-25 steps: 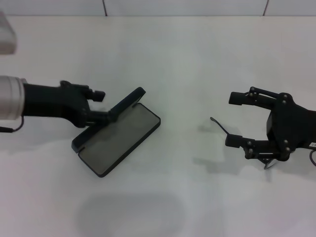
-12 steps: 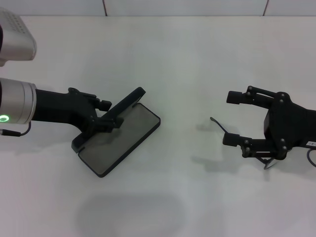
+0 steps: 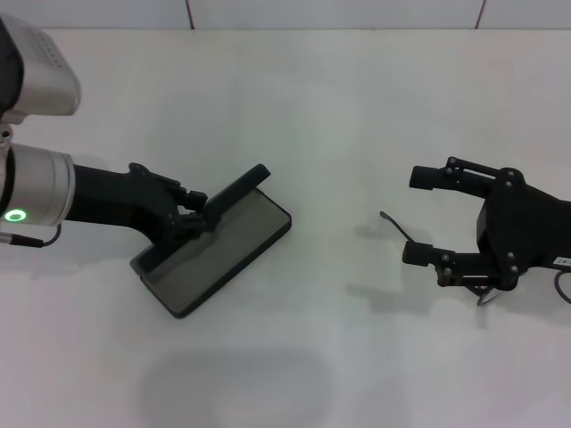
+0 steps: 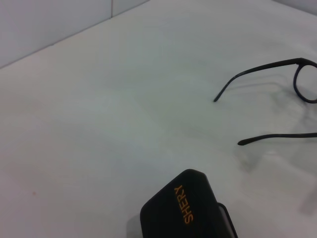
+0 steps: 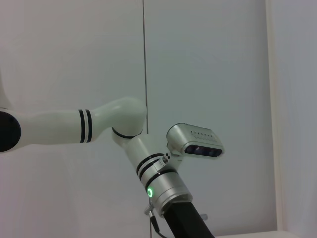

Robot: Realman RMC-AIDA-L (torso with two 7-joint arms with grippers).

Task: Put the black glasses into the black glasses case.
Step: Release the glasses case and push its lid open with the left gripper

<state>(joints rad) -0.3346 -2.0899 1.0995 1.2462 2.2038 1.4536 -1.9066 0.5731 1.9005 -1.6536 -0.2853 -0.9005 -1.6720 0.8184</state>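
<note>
The open black glasses case [image 3: 225, 253] is still lying at a slant. Next, my left gripper opens, grips the raised lid [image 3: 235, 193] again and turns the case straighter first.
The black glasses case [image 3: 219, 254] lies open on the white table, left of centre, grey lining up. My left gripper [image 3: 191, 210] is shut on its raised lid [image 3: 234, 192]. The lid's orange "SHERY" lettering shows in the left wrist view [image 4: 182, 204]. The black glasses [image 3: 398, 228] lie at the right, mostly hidden under my right gripper [image 3: 423, 215], which is open and hovers over them. One temple arm sticks out toward the case. The left wrist view shows both temple arms and one lens rim of the glasses [image 4: 257, 72].
The white table [image 3: 339, 107] ends at a tiled wall at the back. The right wrist view shows only my left arm [image 5: 148, 173] against the wall.
My left arm has pushed to the right and a little down, and the lid it holds has shifted with it. My right gripper moved slightly left, then stayed still.
</note>
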